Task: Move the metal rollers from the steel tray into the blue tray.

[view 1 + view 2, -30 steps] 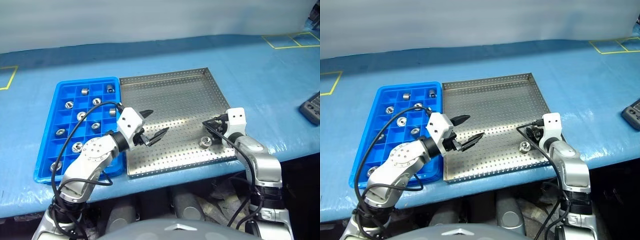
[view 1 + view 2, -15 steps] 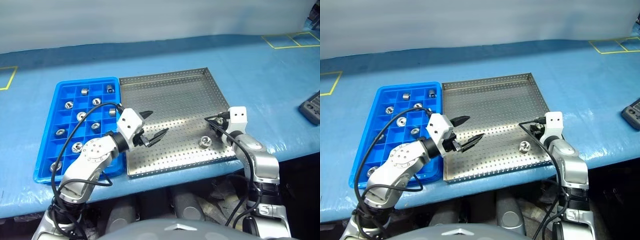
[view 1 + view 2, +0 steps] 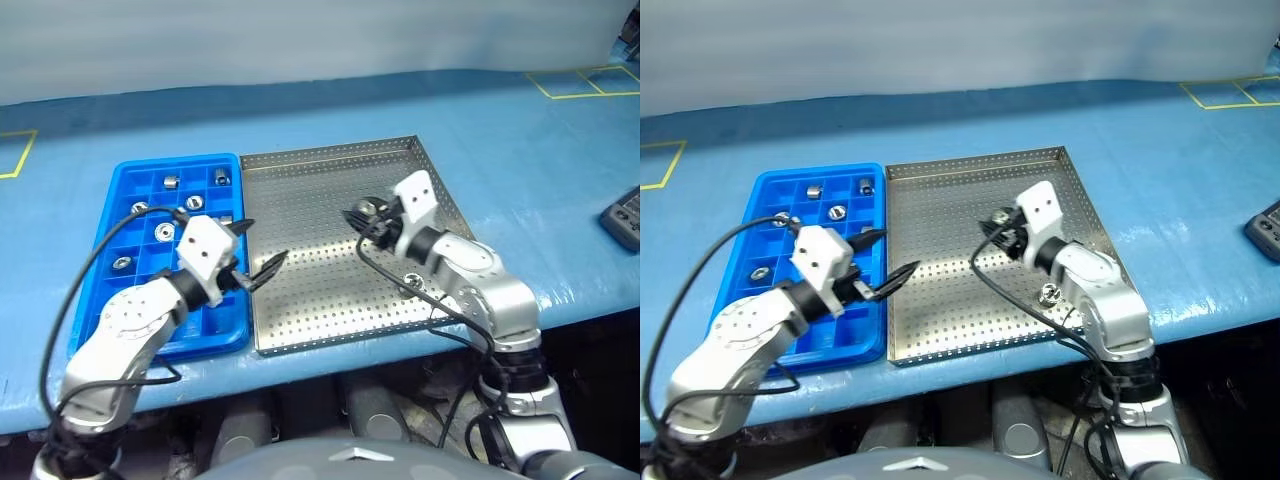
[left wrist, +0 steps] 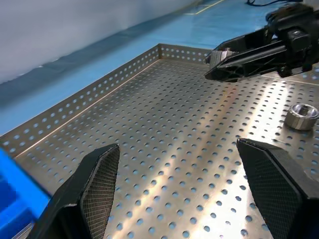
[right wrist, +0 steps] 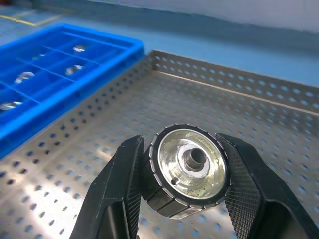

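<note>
The held metal roller (image 3: 371, 206) is square in my right gripper's fingers, so it should keep going toward an empty blue tray compartment (image 3: 875, 259) beside the steel tray and be released there.
My right gripper (image 3: 362, 216) is shut on a metal roller (image 5: 190, 169), a shiny ring with a hollow centre, and holds it above the middle of the steel tray (image 3: 320, 195). Another metal roller (image 3: 411, 284) lies on the steel tray near its front right, beside my right arm. My left gripper (image 3: 263, 242) stands open with nothing between its fingers (image 4: 101, 183), low over the steel tray's left edge next to the blue tray (image 3: 170, 161). Several rollers (image 3: 161, 232) sit in the blue tray's compartments.
A black device (image 3: 622, 215) lies at the far right of the light blue table covering. Yellow tape marks (image 3: 580, 80) run at the back right. The table's front edge lies just in front of both trays.
My right gripper has shut on a roller, risen and swung left to above the tray's middle. My left gripper, still open, has moved left toward the blue tray.
</note>
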